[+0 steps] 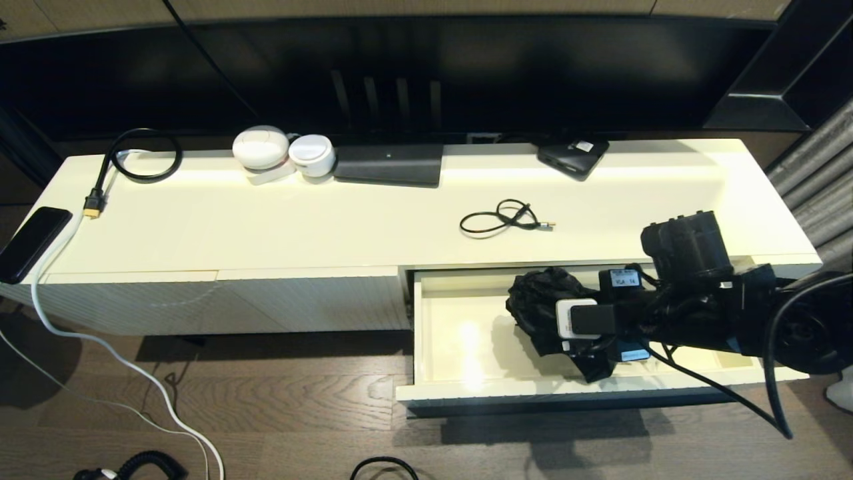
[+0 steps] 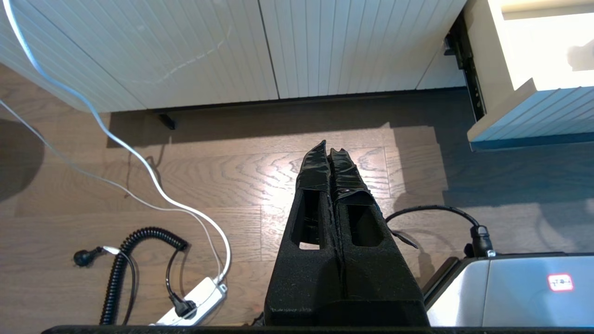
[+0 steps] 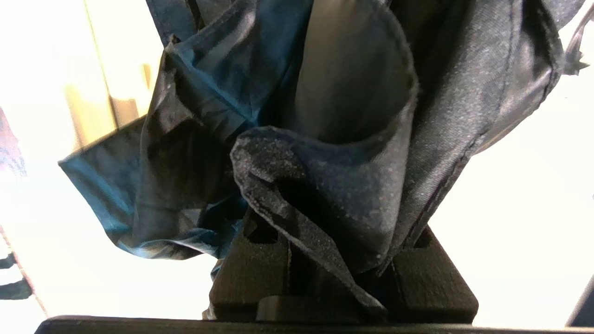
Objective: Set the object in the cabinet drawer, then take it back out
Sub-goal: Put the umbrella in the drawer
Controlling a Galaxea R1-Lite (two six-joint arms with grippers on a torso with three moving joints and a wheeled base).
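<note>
I should keep lowering the black umbrella (image 1: 543,308) with my right gripper, because the umbrella hangs within the drawer's sides, until it rests on the empty drawer's bottom (image 1: 512,352). Then I should let it go.
The cabinet drawer (image 1: 460,347) stands pulled out at the right of the low cream cabinet, and its glossy inside shows; a corner of the drawer (image 2: 533,46) also appears in the left wrist view. A crumpled black umbrella hangs bunched over the drawer's middle and casts a shadow on the drawer floor. My right gripper (image 1: 556,327) reaches in from the right and is shut on it. In the right wrist view the black umbrella drapes over the right gripper (image 3: 338,278) and hides the fingertips. My left gripper (image 2: 328,153) is shut on nothing, low over the wooden floor.
On the cabinet top lie a small coiled black cable (image 1: 503,219), a black box (image 1: 573,157), a TV foot (image 1: 388,164), two white round devices (image 1: 261,148) and a phone (image 1: 30,243). Ribbed handle-less panels (image 1: 200,307) are left of the drawer. A power strip (image 2: 195,301) and cables lie on the floor.
</note>
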